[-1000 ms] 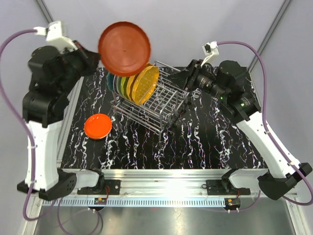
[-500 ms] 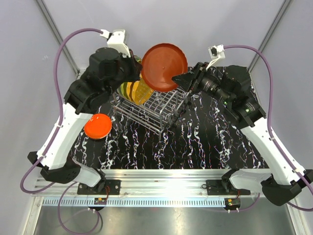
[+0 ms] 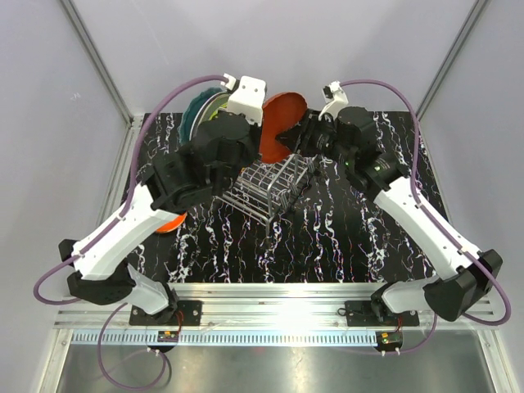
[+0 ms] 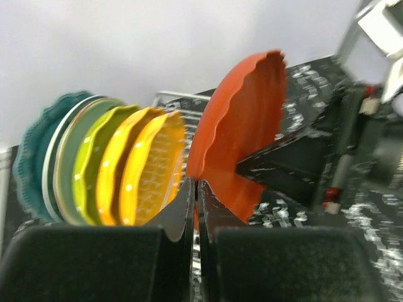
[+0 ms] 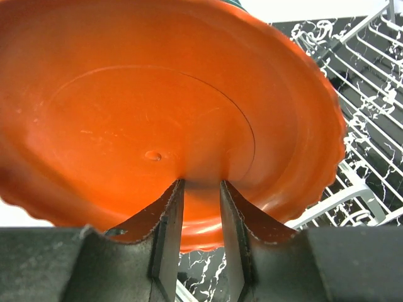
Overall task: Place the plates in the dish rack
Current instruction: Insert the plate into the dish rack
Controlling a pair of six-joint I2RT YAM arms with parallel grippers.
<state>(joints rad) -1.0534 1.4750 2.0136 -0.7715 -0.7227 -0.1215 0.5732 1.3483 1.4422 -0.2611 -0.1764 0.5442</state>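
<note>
My left gripper should swing the red-orange plate (image 3: 282, 117) back and lower it beside the dotted orange plates (image 4: 151, 168), because it is tilted high above the rack, away from them.
My left gripper (image 4: 196, 184) is shut on the lower rim of a red-orange scalloped plate (image 4: 242, 126), holding it upright over the dish rack (image 3: 274, 184). The plate also shows in the top view (image 3: 282, 123) and fills the right wrist view (image 5: 157, 107). My right gripper (image 5: 200, 185) is open, its fingertips against the plate's face. In the rack stand teal (image 4: 34, 157), cream, mint green (image 4: 69, 170), yellow-green (image 4: 88, 170) and dotted orange (image 4: 145, 163) plates, just left of the held one. A small orange plate (image 3: 168, 223) lies on the table, mostly hidden under my left arm.
The rack's wire slots (image 5: 371, 69) to the right of the held plate hold nothing. The black marbled table (image 3: 344, 237) ends at a metal rail at the front. Grey walls stand close behind the rack. Both arms crowd above the rack.
My left arm has swung right and down with the red-orange plate, turning it upright beside the racked plates. My right gripper has moved left up to the plate's face.
</note>
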